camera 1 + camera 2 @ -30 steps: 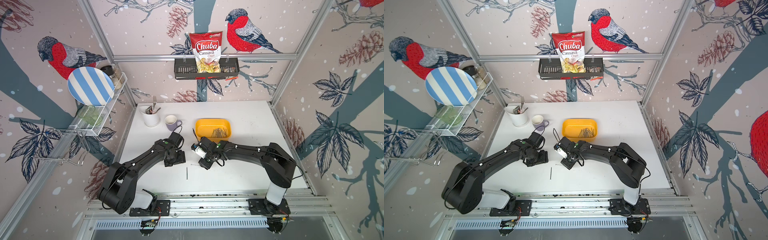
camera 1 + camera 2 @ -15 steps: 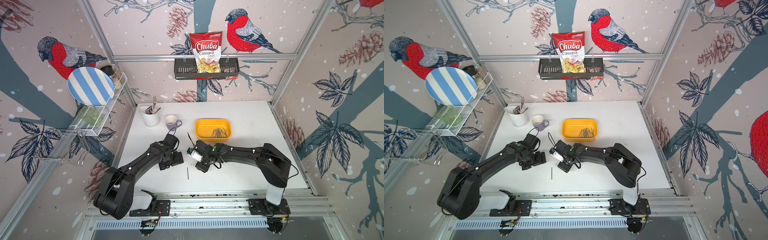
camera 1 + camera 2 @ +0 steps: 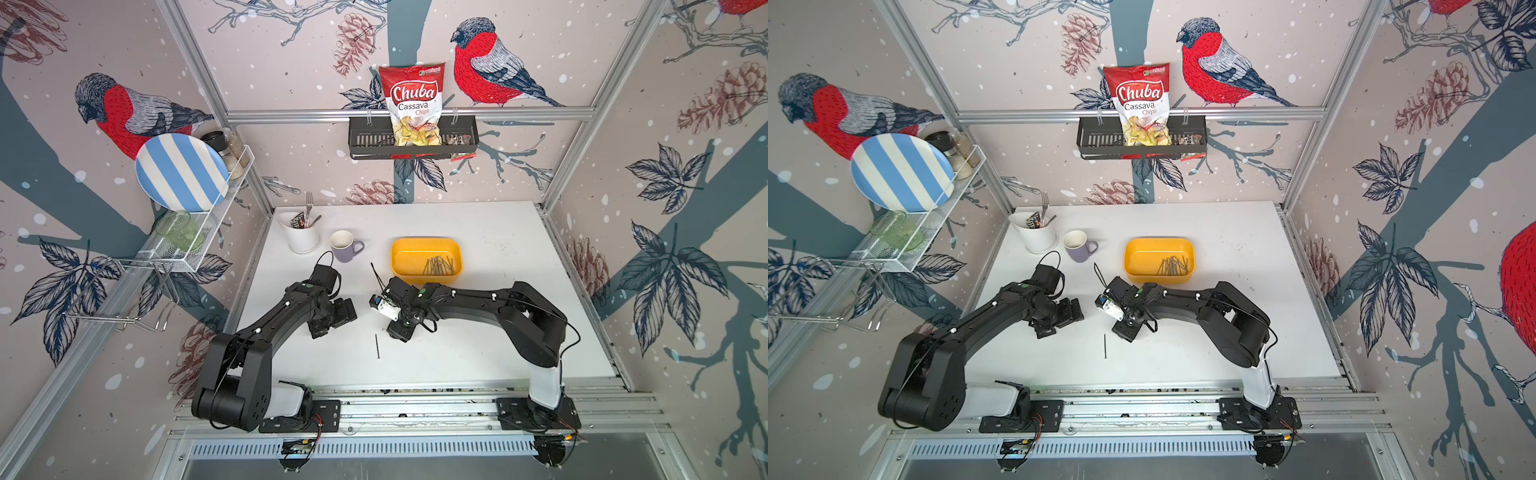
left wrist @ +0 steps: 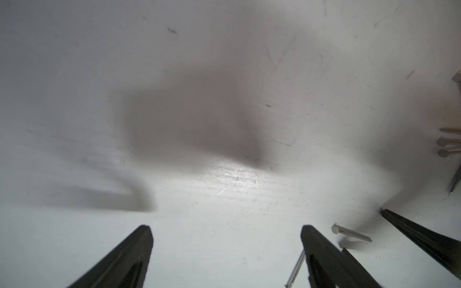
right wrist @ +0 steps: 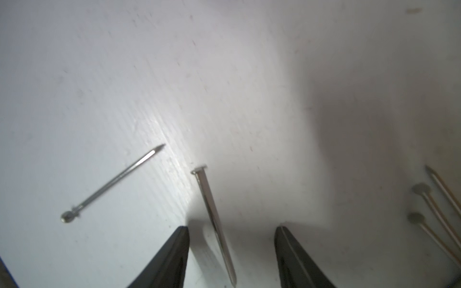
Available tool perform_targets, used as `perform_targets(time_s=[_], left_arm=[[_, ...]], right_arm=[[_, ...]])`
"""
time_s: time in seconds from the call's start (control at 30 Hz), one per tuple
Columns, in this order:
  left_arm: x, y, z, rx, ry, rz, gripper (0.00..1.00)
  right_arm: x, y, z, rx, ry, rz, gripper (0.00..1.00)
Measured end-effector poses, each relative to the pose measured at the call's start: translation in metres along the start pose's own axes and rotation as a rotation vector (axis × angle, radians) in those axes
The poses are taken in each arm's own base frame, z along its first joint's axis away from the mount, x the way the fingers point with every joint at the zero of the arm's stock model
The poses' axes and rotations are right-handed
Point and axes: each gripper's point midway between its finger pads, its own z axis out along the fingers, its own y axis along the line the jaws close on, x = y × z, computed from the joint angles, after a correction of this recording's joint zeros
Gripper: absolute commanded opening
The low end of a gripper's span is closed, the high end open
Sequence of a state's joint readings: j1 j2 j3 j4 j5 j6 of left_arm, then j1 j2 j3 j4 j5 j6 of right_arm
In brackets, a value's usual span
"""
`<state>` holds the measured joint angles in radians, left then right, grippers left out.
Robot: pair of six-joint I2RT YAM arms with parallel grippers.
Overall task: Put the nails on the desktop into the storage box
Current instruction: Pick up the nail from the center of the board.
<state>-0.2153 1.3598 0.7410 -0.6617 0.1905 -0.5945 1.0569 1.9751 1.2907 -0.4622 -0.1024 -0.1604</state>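
Observation:
The nail (image 5: 214, 218) is outside my left gripper's fingers and between my right gripper's open fingers, so my right gripper should pinch it below the head (image 5: 203, 184).
Between the open fingers of my right gripper (image 5: 232, 229) one thin grey nail (image 5: 213, 217) lies flat on the white desktop (image 3: 498, 332), ungripped. A second nail (image 5: 112, 184) lies off to one side; in both top views it shows as a lone nail (image 3: 377, 346) (image 3: 1105, 346) in front of the arms. Several more nails (image 5: 429, 204) lie at the frame's edge. My left gripper (image 4: 225, 229) stands wide open over bare desktop, a nail (image 4: 296, 266) just outside one finger and another nail (image 4: 351, 233) beyond. The yellow storage box (image 3: 399, 253) behind holds a heap of nails (image 3: 438, 266).
A lilac mug (image 3: 345, 245) and a white utensil holder (image 3: 303, 235) stand at the back left of the desktop. The two grippers (image 3: 332, 322) (image 3: 399, 332) point down close together at the desk's middle. A black wall basket (image 3: 365, 139) hangs on the back wall.
My left gripper has opened wider and drifted a little to the left. My right gripper has shifted slightly left and toward the front, still open.

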Motion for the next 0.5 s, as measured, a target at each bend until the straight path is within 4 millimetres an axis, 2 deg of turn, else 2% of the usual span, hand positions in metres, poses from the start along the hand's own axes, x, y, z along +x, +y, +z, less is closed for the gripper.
perform_targets(time_s=[0.13,0.27,0.37,0.5], left_arm=[[-0.001,-0.002,-0.004,0.025,-0.008,0.007,0.95],[-0.001,-0.005,-0.006,0.044,-0.009,0.016,0.95],[-0.001,-0.006,-0.008,0.056,-0.01,0.018,0.95],[-0.002,-0.006,-0.008,0.059,-0.01,0.029,0.95]], right_arm=[[-0.014,0.001,0.008,0.0,-0.017,-0.012,0.57],[-0.031,-0.004,0.018,0.006,-0.046,-0.027,0.5],[-0.035,-0.007,0.021,0.008,-0.049,-0.025,0.45],[-0.034,-0.009,0.019,0.011,-0.055,-0.02,0.45]])
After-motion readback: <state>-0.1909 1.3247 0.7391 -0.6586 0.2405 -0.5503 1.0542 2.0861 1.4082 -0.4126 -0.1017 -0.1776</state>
